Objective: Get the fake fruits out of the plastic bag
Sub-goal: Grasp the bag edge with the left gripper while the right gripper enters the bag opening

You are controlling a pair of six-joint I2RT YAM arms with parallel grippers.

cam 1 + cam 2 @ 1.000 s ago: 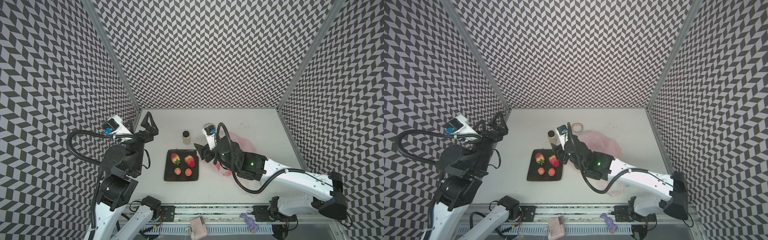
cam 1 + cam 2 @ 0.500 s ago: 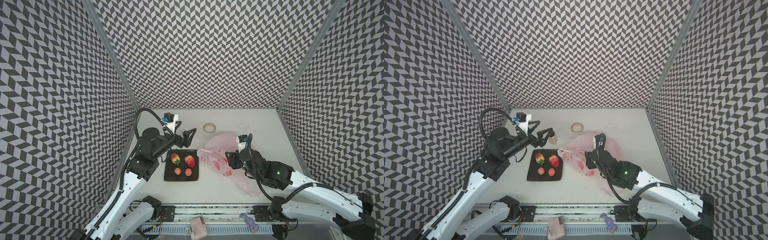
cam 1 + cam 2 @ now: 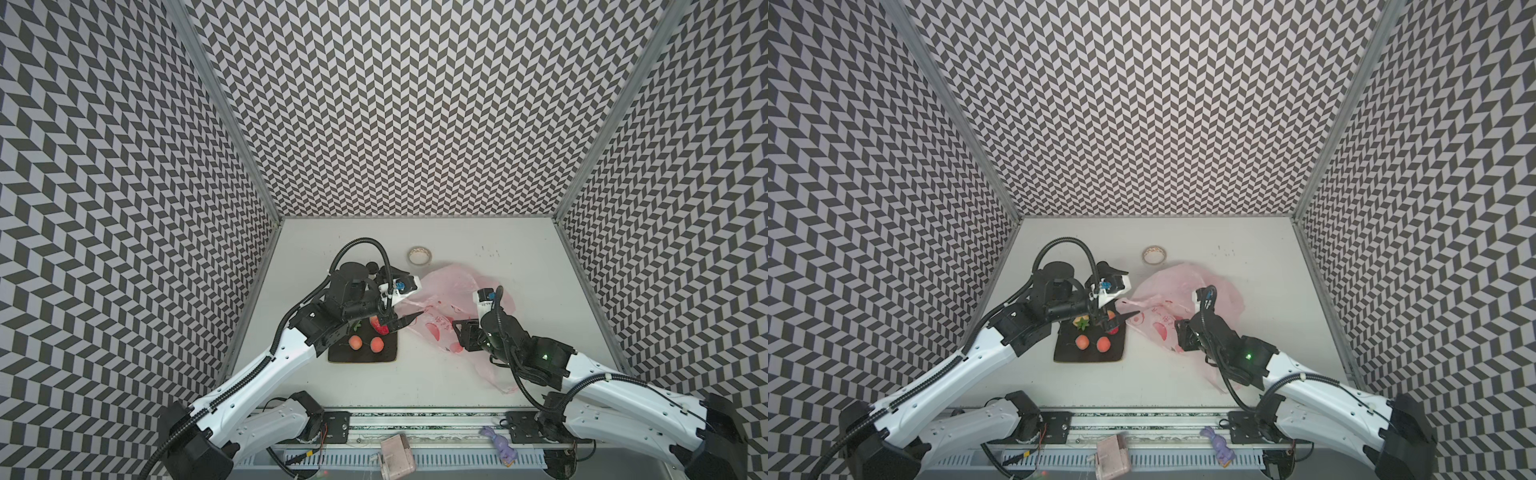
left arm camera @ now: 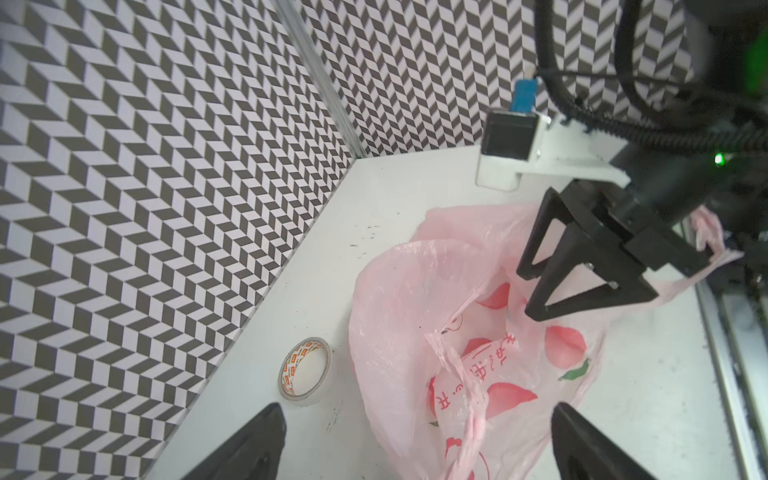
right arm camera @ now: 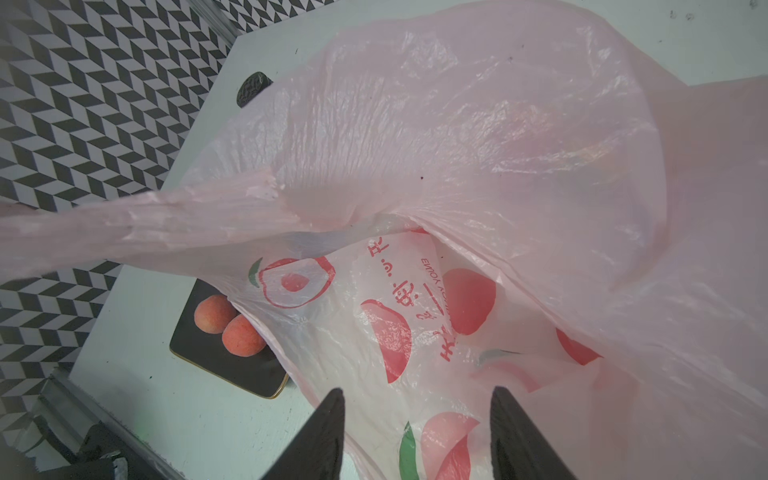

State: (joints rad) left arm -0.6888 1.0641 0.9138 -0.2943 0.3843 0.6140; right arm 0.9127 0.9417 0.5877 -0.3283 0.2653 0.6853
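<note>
The bag's upper layer (image 3: 453,280) hangs down over the bag's inside, so my left gripper should raise the twisted handle (image 3: 1128,304) and keep the bag open for my right gripper.
The pink plastic bag (image 3: 451,286) (image 3: 1183,284) lies crumpled right of the black tray (image 3: 361,358) (image 3: 1088,357). Two peach balls (image 3: 365,344) (image 5: 228,324) and red strawberries (image 3: 1112,328) sit on the tray, one with its green cap (image 3: 1082,322) showing. My left gripper (image 3: 411,318) (image 4: 415,440) hovers open at the bag's left edge, above a twisted handle. My right gripper (image 3: 459,336) (image 5: 415,419) (image 4: 528,293) stands open over the bag's printed front (image 5: 395,324). I cannot tell whether any fruit lies inside the bag.
A tape roll (image 3: 419,255) (image 4: 305,370) lies behind the bag. A dark-capped jar (image 5: 253,89) stands behind the tray, mostly hidden by the left arm. A pink block (image 3: 398,454) and a purple toy (image 3: 503,446) rest on the front rail. Patterned walls enclose the table.
The left arm swung from the far left wall to the tray and bag edge. The right gripper pulled back from the tray to above the bag, and its jaws narrowed.
</note>
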